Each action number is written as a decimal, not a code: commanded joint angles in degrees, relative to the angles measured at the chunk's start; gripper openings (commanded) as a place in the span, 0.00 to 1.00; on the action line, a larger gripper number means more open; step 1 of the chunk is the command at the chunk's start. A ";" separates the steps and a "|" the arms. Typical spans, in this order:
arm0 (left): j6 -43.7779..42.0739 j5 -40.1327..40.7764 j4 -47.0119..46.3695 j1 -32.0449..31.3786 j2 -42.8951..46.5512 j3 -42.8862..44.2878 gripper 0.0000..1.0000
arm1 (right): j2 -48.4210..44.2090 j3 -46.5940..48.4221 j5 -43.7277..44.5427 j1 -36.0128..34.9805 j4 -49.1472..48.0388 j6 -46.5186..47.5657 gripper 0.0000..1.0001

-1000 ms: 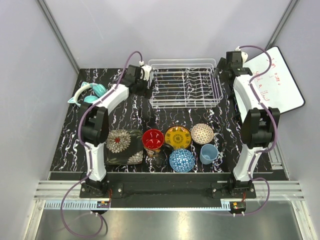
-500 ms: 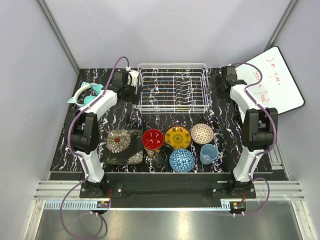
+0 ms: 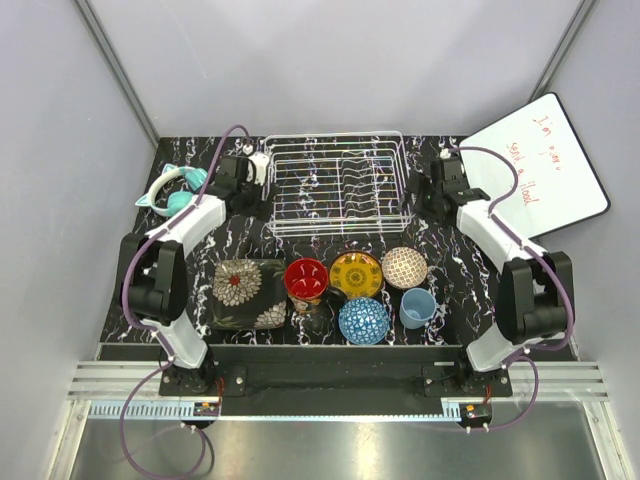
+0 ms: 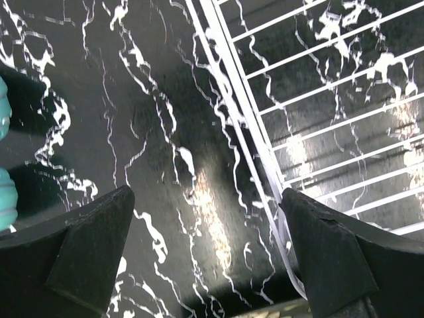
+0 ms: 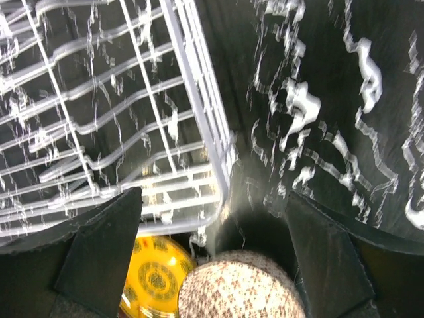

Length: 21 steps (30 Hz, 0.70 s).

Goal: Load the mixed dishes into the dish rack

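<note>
The dish rack's back rim [image 3: 335, 134] is close up against the wall, so my left gripper needs to pull the rack's side rim [image 4: 246, 109] toward the dishes before the loading starts.
The dish rack [image 3: 335, 186], a white wire basket, stands at the back middle of the table with nothing in it. My left gripper [image 3: 250, 186] hangs open at its left side; in the left wrist view the rack's rim [image 4: 233, 106] runs beside my right finger [image 4: 331, 258]. My right gripper [image 3: 431, 190] is open at the rack's right front corner [image 5: 215, 165]. The mixed dishes sit near the front: square floral plate [image 3: 247, 292], red bowl [image 3: 306, 277], yellow plate [image 3: 356, 274], brown-mesh bowl [image 3: 404, 267], blue bowl [image 3: 363, 320], light-blue cup [image 3: 417, 307], dark mug [image 3: 318, 319].
Teal headphones [image 3: 176, 188] lie at the back left, close to my left arm. A whiteboard [image 3: 540, 165] with red writing leans at the back right. The right wrist view shows the yellow plate [image 5: 156, 281] and brown-mesh bowl [image 5: 242, 288] just below the rack.
The dish rack has slid left and a little toward the front. Both arms have swung left with it, staying at its two sides, jaws open.
</note>
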<state>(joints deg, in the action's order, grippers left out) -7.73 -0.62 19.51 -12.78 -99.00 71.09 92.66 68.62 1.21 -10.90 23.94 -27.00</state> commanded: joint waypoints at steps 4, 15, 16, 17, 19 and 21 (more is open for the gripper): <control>-2.47 3.43 1.06 2.40 2.50 -3.33 0.99 | -8.37 -8.32 -1.04 -3.52 -1.01 -2.44 0.94; -1.51 1.87 0.97 4.78 -1.28 3.25 0.99 | -14.09 -12.02 0.27 -3.78 2.33 -0.69 0.95; -1.15 1.16 1.23 4.78 -1.28 3.61 0.99 | -14.26 -11.58 1.15 -3.78 2.68 -0.25 0.95; -0.72 0.98 1.50 4.69 -1.28 4.05 0.99 | -14.35 -10.97 2.64 -3.78 3.12 0.80 0.96; 0.17 -2.09 2.20 4.08 -0.67 4.41 0.99 | -14.09 -8.95 2.92 -3.78 3.57 1.25 0.95; 1.04 -4.20 2.90 3.64 0.38 4.06 0.99 | -13.48 -6.94 0.90 -3.78 3.65 1.60 0.94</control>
<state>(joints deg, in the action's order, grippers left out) -8.36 -1.19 21.39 -8.64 -99.83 73.03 80.03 57.17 2.07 -14.33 26.11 -27.68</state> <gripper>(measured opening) 0.987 0.953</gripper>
